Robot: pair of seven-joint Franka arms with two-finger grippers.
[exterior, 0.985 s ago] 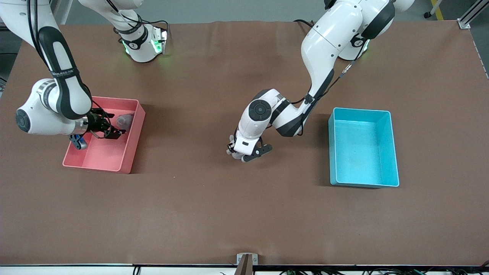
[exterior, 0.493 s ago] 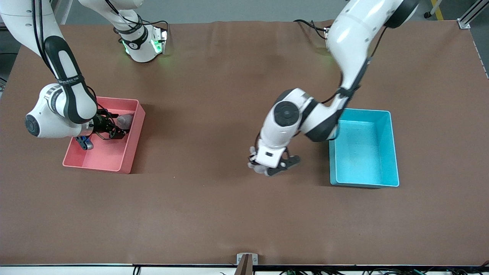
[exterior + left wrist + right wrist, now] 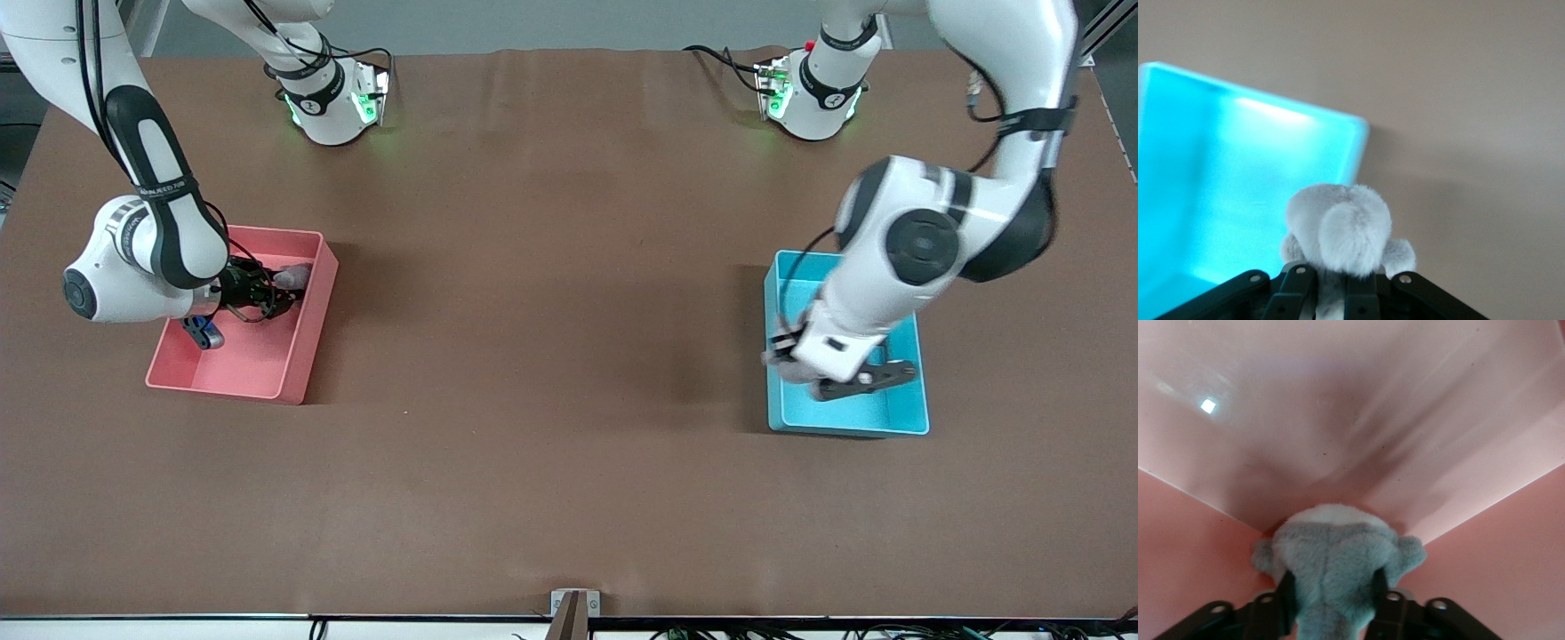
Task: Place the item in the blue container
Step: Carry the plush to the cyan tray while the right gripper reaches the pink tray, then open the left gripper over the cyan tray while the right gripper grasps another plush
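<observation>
The darker grey plush toy [image 3: 292,277] in the pink bin is far away from the blue container, so my right gripper should put it down midway [image 3: 549,337] for my left gripper.
The blue container [image 3: 889,414] stands toward the left arm's end of the table, and its cyan floor [image 3: 1238,193] fills much of the left wrist view. Over it, near the corner closest to the front camera, my left gripper [image 3: 827,382] [image 3: 1330,283] is shut on a pale grey plush toy [image 3: 789,373] [image 3: 1338,230]. Toward the right arm's end, my right gripper [image 3: 267,298] [image 3: 1331,590] is low inside the pink bin [image 3: 240,366]. It is closing on a darker grey plush toy [image 3: 290,277] [image 3: 1331,563] lying against the bin's wall [image 3: 1338,420].
Both arm bases [image 3: 329,102] [image 3: 813,93] stand along the table edge farthest from the front camera. A small metal bracket [image 3: 573,609] sits at the middle of the edge nearest that camera. Bare brown table [image 3: 533,311] lies between the two bins.
My left arm swung from the table's middle toward its own end, carrying the pale plush over the blue container. My right gripper moved inside the pink bin onto the darker plush.
</observation>
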